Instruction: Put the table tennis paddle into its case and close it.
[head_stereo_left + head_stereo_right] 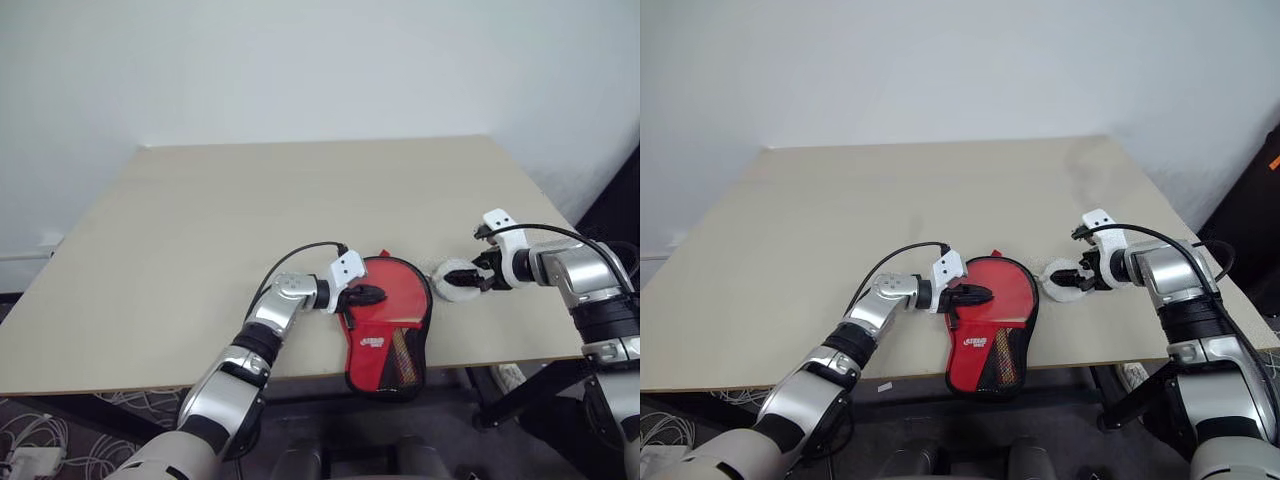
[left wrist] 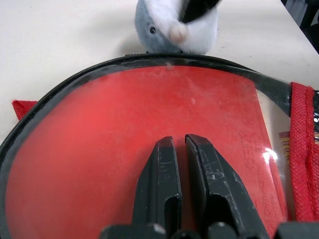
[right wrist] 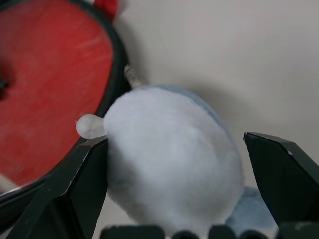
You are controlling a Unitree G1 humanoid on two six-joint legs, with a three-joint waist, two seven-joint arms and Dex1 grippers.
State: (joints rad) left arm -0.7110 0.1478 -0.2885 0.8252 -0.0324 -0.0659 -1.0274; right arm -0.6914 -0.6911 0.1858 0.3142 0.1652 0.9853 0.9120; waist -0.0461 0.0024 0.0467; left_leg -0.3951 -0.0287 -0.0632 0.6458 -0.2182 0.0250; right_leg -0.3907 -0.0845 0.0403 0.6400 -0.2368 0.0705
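A metal tab (image 3: pixel 132 77) connects the plush ball (image 1: pixel 459 280) to the black rim of the case, so I expect the ball to pull the zipper along that rim and close the case when I pull the ball.
The case (image 1: pixel 395 290) lies red side up with a black rim at the table's front edge, and its narrow end hangs over the edge. A white logo (image 1: pixel 373 343) marks that end. A striped wooden handle (image 1: pixel 404 352) of the table tennis paddle shows there; I cannot tell its red face apart from the case. My left gripper (image 1: pixel 372 294) is shut, its tips resting over the round red part (image 2: pixel 99 149). My right gripper (image 1: pixel 468 280) stands open around a white and grey plush ball (image 3: pixel 169 159) beside the case's rim; one finger (image 3: pixel 84 169) touches it, the other stands apart.
The pale wooden table (image 1: pixel 300 200) stretches away behind the case, with a white wall beyond. White cables (image 1: pixel 30 440) lie on the floor at the lower left. A dark stand (image 1: pixel 530 390) rises beside the table's right front corner.
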